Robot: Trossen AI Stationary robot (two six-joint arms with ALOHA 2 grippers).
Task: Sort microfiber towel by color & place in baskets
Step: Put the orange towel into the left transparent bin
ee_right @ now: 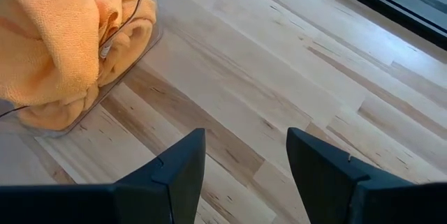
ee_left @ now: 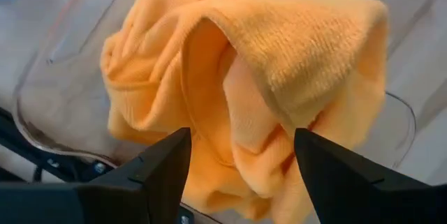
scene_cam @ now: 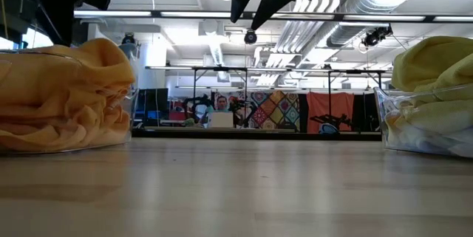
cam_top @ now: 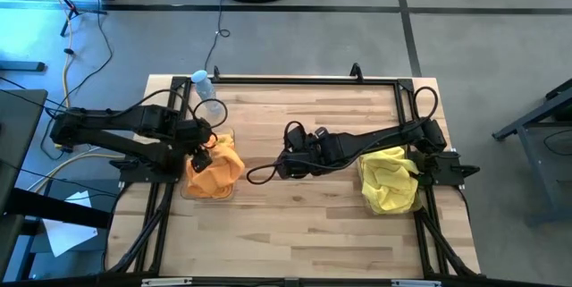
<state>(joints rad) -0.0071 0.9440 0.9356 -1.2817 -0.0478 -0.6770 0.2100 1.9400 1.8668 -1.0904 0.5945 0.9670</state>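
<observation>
The orange towel's fold [cam_top: 236, 164] sticks out over the basket's rim toward the middle of the table, so my left gripper should move to that side and gently push the fold into the basket [cam_top: 213, 181].
Orange microfiber towels [cam_top: 219, 166] are piled in the left clear basket [cam_top: 207, 196], bulging over its rim; they also show in the low view [scene_cam: 66, 97] and the left wrist view [ee_left: 237, 77]. Yellow towels [cam_top: 389, 180] fill the right basket [cam_top: 416, 203], seen at table height as well [scene_cam: 436, 67]. My left gripper [cam_top: 201, 155] hangs open just above the orange pile [ee_left: 241, 140], a finger on either side of a fold. My right gripper [cam_top: 281, 164] is open over bare wood at mid table [ee_right: 244, 140], raised off it [scene_cam: 255, 8].
A clear water bottle [cam_top: 204, 86] stands at the far left of the table, behind the left basket. A thin black cable loops in the air by my right gripper. Bare tabletop [cam_top: 304, 224] spreads between the two baskets and toward the near edge.
</observation>
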